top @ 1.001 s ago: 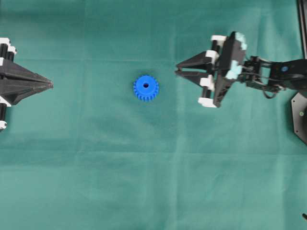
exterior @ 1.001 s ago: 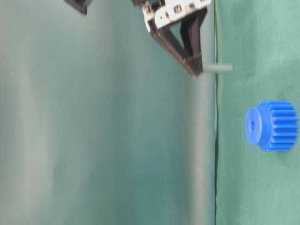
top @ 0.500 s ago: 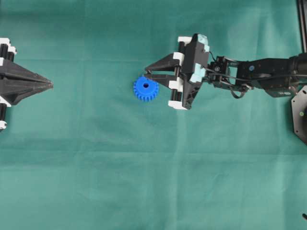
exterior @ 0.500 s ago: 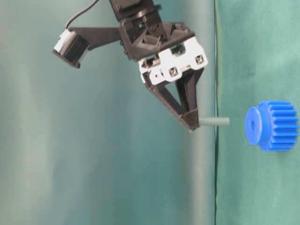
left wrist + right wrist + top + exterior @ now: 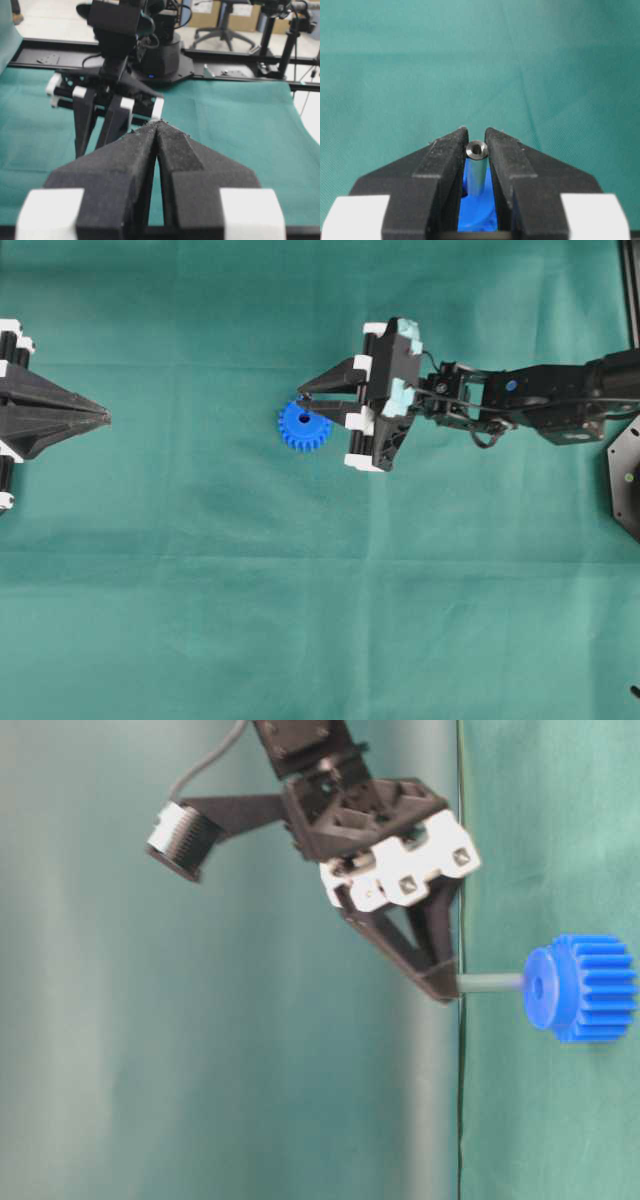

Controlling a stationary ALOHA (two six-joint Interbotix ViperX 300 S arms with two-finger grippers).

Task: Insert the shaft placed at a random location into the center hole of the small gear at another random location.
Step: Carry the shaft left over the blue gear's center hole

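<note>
My right gripper should first bring the shaft in line above the gear's center hole (image 5: 539, 989), since the shaft's lower end (image 5: 516, 982) is still beside that hole.
The small blue gear (image 5: 303, 427) lies flat on the green cloth near the middle. My right gripper (image 5: 300, 403) is over it, shut on the shaft (image 5: 477, 170), which is held upright with its shiny round end up between the fingertips. In the table-level view the shaft (image 5: 490, 983) runs from the gripper (image 5: 446, 988) to the gear (image 5: 582, 987), and its free end meets the edge of the hub face, beside the center hole. The center hole is still open. The gear's blue face (image 5: 477, 212) shows between the jaws. My left gripper (image 5: 104, 418) is shut and empty at the far left, also in its wrist view (image 5: 158, 123).
Green cloth covers the whole table. The right arm (image 5: 520, 400) stretches in from the right edge. A black base plate (image 5: 625, 485) sits at the far right. The left wrist view shows the right arm's gripper body (image 5: 112, 107) ahead.
My right gripper carried the shaft left to above the gear, then down until the shaft's end reached the hub face. The gear and the left gripper have not moved.
</note>
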